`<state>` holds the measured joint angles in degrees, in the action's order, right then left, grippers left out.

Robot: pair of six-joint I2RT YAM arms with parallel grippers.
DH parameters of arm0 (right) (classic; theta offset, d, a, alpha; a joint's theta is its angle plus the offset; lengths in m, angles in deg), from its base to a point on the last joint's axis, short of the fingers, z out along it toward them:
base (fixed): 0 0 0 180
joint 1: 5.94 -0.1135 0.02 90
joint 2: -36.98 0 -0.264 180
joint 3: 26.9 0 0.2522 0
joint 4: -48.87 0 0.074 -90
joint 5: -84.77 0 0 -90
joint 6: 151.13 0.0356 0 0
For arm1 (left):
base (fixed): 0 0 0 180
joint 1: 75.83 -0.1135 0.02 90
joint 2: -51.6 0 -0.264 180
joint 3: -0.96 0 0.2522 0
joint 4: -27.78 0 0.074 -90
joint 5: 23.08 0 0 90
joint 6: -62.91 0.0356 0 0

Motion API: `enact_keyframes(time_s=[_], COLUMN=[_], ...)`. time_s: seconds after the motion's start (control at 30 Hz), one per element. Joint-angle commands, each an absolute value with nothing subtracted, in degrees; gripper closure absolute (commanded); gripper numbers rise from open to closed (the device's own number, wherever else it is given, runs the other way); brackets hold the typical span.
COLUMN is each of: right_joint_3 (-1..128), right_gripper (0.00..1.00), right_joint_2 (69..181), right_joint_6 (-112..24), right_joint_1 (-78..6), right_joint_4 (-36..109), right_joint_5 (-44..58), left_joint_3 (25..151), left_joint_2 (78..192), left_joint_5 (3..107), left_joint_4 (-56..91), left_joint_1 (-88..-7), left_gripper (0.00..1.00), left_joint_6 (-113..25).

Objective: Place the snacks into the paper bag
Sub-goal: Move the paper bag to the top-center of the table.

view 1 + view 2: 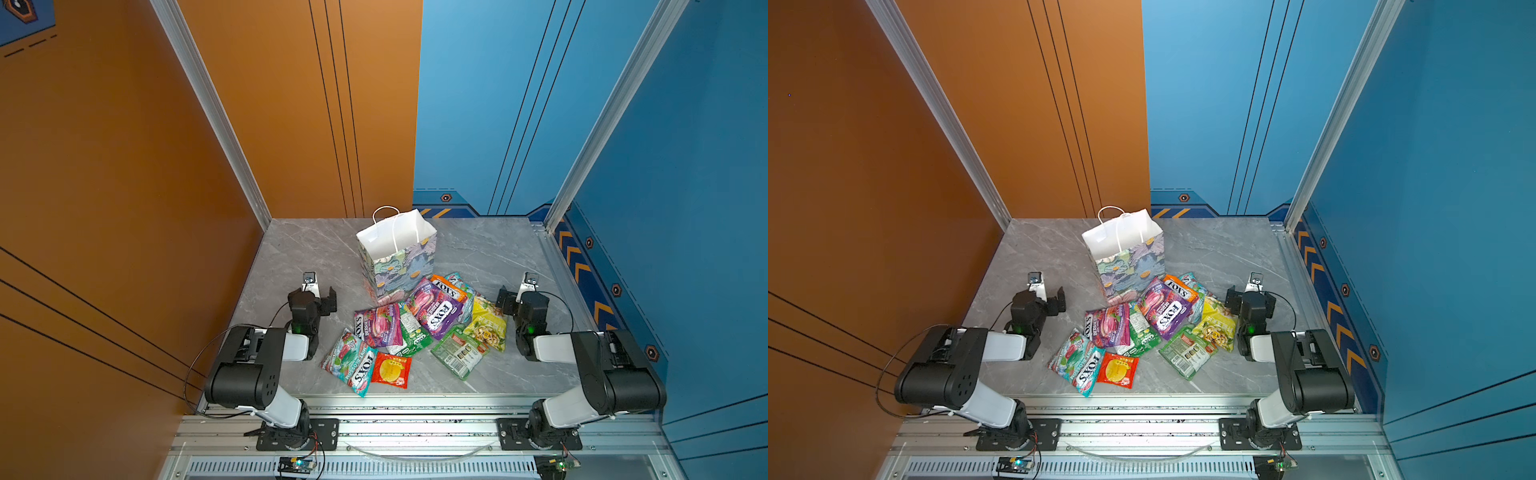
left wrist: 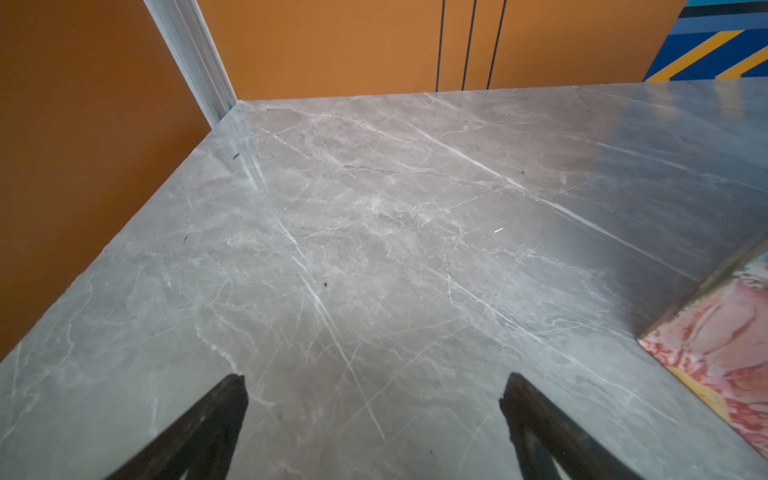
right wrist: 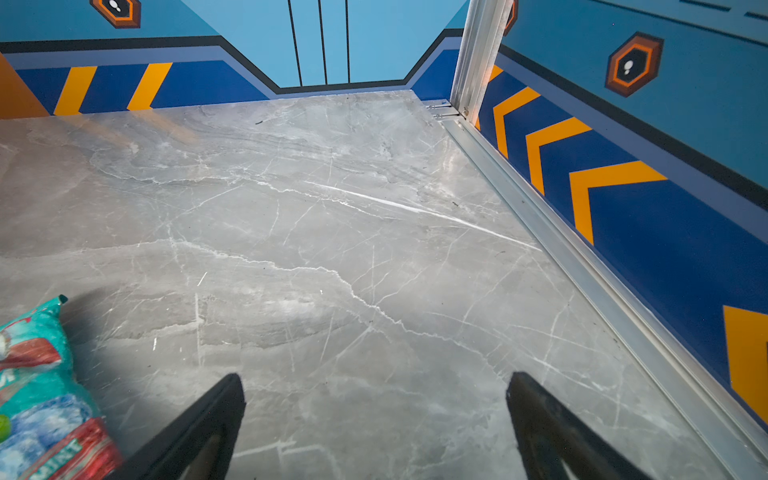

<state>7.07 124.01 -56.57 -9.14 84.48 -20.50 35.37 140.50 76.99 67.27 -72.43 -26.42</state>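
The paper bag's base (image 1: pixel 393 296) is standing against the snacks, so next my left gripper grabs the bag's rim (image 1: pixel 360 237) and pulls the bag clear before my right gripper picks up a packet.
The paper bag (image 1: pixel 400 269) (image 1: pixel 1130 262) stands upright and open at the table's middle back, floral outside and white inside. In front of it the snacks lie in a loose pile: two purple packets (image 1: pixel 436 312), an orange one (image 1: pixel 449 286), a yellow pouch (image 1: pixel 489 325), two green pouches (image 1: pixel 459 354), two teal packets (image 1: pixel 348 365) and a red-yellow sachet (image 1: pixel 390 370). My left gripper (image 1: pixel 313 297) (image 2: pixel 374 386) hangs open to the left of the pile, over bare table. To the pile's right, my right gripper (image 1: pixel 521 297) (image 3: pixel 376 386) is open too, with a teal packet (image 3: pixel 37 382) beside it.
The grey marble table (image 1: pixel 299 249) is walled in by orange panels on the left and blue ones on the right. An aluminium rail (image 3: pixel 582 266) runs along the right edge. A lower corner of the bag (image 2: pixel 727 345) shows in the left wrist view.
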Motion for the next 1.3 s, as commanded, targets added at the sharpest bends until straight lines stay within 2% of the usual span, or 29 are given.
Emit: enact_keyframes(time_s=[0.0, 0.13, 0.2, 0.23, 0.3, 0.4, 0.47, 0.5, 0.6, 0.63, 0.77, 1.0, 1.27], right_joint_3=[7.72, 8.36, 9.16, 10.29, 16.35, 27.76, 34.68, 36.19, 33.72, 32.79, 38.74, 49.32, 49.42], right_gripper=[0.00, 0.00, 0.00, 0.00, 0.00, 0.00, 0.00, 0.00, 0.00, 0.01, 0.03, 0.02, 0.03], right_joint_2=[124.53, 123.88, 122.04, 120.84, 116.79, 114.01, 114.53, 115.14, 115.11, 114.66, 114.49, 117.00, 117.41], right_joint_6=[-57.93, -57.27, -56.83, -57.24, -55.76, -43.88, -34.99, -34.54, -34.08, -33.40, -33.95, -33.80, -32.05], right_joint_1=[-10.17, -10.42, -10.19, -11.41, -13.35, -13.26, -12.24, -10.84, -7.23, -7.00, -10.38, -16.81, -20.28], right_joint_4=[86.44, 85.56, 82.12, 79.96, 63.30, 44.14, 31.27, 29.45, 35.05, 37.16, 28.60, 12.56, 9.32], right_joint_5=[-21.49, -23.86, -24.13, -27.41, -33.53, -34.77, -32.48, -27.53, -13.60, -11.77, -16.22, -19.49, -18.55], left_joint_3=[34.78, 34.59, 34.19, 34.48, 37.89, 47.58, 52.66, 55.05, 56.90, 57.48, 61.63, 77.81, 96.87], left_joint_2=[140.96, 140.46, 137.75, 135.07, 128.88, 122.17, 118.84, 117.19, 113.07, 111.43, 106.72, 111.63, 123.89], left_joint_5=[78.13, 79.41, 80.71, 81.57, 83.97, 86.27, 88.69, 86.16, 78.75, 75.84, 71.41, 58.86, 53.78], left_joint_4=[69.65, 69.91, 68.83, 65.74, 52.18, 27.76, 16.52, 11.06, 7.63, 6.90, 2.68, -8.13, -18.52], left_joint_1=[-71.87, -71.80, -71.62, -71.68, -72.06, -73.70, -74.18, -74.71, -76.01, -76.62, -77.77, -77.32, -68.61], left_gripper=[0.02, 0.02, 0.02, 0.02, 0.02, 0.02, 0.02, 0.02, 0.02, 0.02, 0.01, 0.06, 0.08], left_joint_6=[-25.17, -25.46, -25.52, -25.92, -28.83, -39.28, -48.02, -48.62, -48.01, -47.68, -47.13, -42.58, -33.43])
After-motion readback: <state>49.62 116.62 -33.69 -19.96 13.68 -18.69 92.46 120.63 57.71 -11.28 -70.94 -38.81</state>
